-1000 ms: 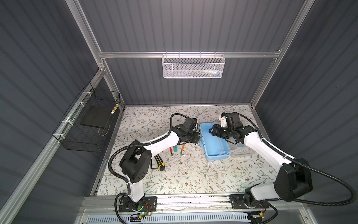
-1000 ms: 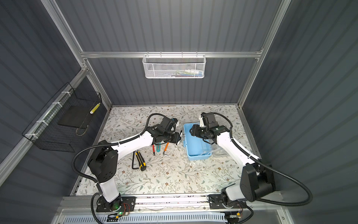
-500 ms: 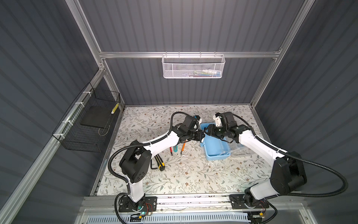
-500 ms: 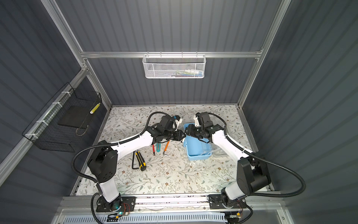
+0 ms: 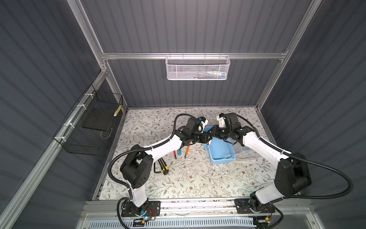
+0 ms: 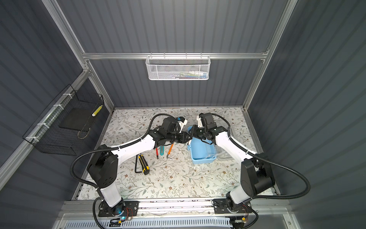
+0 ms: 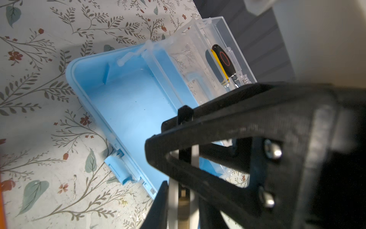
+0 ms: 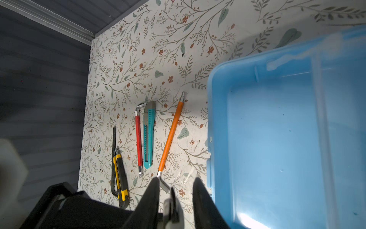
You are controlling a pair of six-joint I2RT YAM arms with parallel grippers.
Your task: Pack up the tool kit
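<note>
Next, my right gripper takes the small white tool (image 7: 183,206) from my left gripper and puts it in the clear lid (image 5: 247,153), because the lid is across the box from my left gripper.
The light blue box (image 5: 219,151) (image 6: 202,153) lies open right of centre in both top views, its clear lid (image 5: 245,153) (image 7: 208,39) folded out to the right. Two screwdrivers (image 7: 223,61) lie in the lid. Above the box's left rim the grippers meet tip to tip. My left gripper (image 5: 206,137) (image 6: 187,138) (image 7: 182,190) is shut on a small white tool (image 7: 174,190) (image 8: 171,208). My right gripper (image 5: 212,134) (image 6: 193,135) (image 8: 176,182) straddles that tool, with a gap showing on each side of it.
Loose tools lie on the floral mat left of the box: an orange hex key (image 8: 170,136), a teal utility knife (image 8: 148,134), a red hex key (image 8: 139,138), a yellow-black utility knife (image 8: 120,178) and a black hex key (image 8: 113,158). A white mesh basket (image 5: 198,68) hangs on the back wall, a black wire basket (image 5: 89,126) on the left.
My right gripper has swung left from over the box to meet the left gripper, and its jaws have narrowed around the tool. The left gripper has kept its hold.
</note>
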